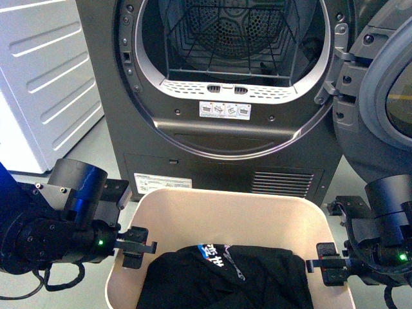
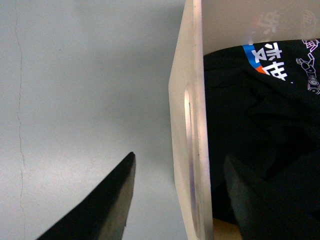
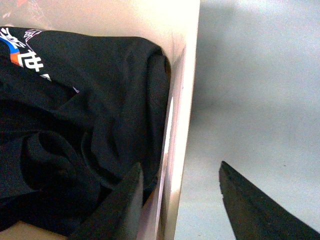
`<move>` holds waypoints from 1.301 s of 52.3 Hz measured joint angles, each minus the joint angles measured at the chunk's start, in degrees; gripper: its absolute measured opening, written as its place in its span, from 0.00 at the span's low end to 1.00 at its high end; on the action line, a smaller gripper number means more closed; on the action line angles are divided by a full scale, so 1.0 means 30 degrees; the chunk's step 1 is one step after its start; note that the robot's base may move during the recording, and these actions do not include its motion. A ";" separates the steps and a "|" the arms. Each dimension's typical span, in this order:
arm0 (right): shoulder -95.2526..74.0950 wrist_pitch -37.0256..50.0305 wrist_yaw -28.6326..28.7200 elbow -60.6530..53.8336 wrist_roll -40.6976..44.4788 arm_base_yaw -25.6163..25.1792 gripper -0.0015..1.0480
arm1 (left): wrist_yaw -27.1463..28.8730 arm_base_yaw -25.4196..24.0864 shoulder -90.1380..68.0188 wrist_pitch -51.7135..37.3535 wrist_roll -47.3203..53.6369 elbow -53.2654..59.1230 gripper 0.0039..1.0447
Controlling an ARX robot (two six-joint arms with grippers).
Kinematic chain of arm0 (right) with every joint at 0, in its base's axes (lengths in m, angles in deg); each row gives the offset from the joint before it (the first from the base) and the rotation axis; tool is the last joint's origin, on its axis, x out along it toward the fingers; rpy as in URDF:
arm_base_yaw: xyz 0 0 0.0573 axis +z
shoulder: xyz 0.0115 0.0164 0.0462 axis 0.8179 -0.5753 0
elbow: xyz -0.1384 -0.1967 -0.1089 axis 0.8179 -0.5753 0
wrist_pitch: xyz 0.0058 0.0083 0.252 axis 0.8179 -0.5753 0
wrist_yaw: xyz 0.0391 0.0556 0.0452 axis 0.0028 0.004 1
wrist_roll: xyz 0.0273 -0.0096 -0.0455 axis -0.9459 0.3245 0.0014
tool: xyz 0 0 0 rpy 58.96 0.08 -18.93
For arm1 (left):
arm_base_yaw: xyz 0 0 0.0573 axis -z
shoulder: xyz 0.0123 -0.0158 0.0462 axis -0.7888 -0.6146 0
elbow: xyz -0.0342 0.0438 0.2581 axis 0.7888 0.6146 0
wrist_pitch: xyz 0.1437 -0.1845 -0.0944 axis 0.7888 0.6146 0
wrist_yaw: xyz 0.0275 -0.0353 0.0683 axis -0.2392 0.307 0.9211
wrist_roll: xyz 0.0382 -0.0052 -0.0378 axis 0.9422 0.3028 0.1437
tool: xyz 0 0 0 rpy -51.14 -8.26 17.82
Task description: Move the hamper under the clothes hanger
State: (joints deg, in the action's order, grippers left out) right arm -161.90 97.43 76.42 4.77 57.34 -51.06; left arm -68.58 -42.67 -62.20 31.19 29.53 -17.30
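Observation:
My gripper will take the black garment (image 1: 224, 275) along inside the beige hamper when it moves the hamper, and the garment's folds will barely shift, because the garment lies slumped below the hamper's rim (image 1: 232, 194).
The beige hamper (image 1: 225, 215) stands on the floor in front of me and holds a black garment (image 1: 225, 277) with blue and white print. My left gripper (image 1: 136, 248) is open and straddles the hamper's left wall, one finger outside, one inside. In the left wrist view the gripper (image 2: 181, 156) has the wall (image 2: 187, 100) and its handle slot between the fingers. My right gripper (image 1: 327, 264) is open and straddles the right wall. In the right wrist view the gripper (image 3: 180, 165) has the wall (image 3: 182, 75) between its fingers. The clothes hanger is out of view.
A dark grey dryer (image 1: 225, 148) stands right behind the hamper, its round door (image 1: 386, 84) swung open to the right. A white appliance (image 1: 45, 77) stands at the left. Grey floor (image 2: 75, 100) lies on both sides of the hamper.

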 joint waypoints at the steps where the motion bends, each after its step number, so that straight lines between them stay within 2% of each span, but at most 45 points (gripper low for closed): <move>1: -0.0015 0.0000 0.0000 0.0022 -0.0022 0.0000 0.39 | 0.0007 0.0000 0.0000 0.0000 -0.0015 0.0000 0.48; 6: -0.0029 -0.0007 0.0015 0.0066 -0.0102 0.0000 0.20 | 0.0080 0.0007 0.0000 0.0073 -0.0095 0.0000 0.29; 10: -0.0029 -0.0007 0.0051 0.0073 -0.0175 0.0007 0.10 | 0.0044 0.0015 0.0000 0.0168 -0.0153 -0.0007 0.19; 14: -0.0029 -0.0022 0.0029 0.0073 -0.0452 0.0029 0.03 | -0.0007 0.0073 0.0000 0.0211 -0.0182 -0.0029 0.10; 17: -0.0029 -0.0022 0.0022 0.0087 -0.0648 0.0029 0.03 | 0.0044 0.0124 0.0036 0.0342 -0.0437 -0.0036 0.04; 68: 0.2040 -0.0291 0.0051 -0.0787 -0.0976 0.0350 0.03 | 0.0539 -0.0117 0.2790 0.1668 -0.0495 0.0619 0.04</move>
State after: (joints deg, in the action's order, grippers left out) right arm -155.78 96.55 76.57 2.41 54.41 -50.01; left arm -66.96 -43.02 -53.83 36.20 28.05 -15.44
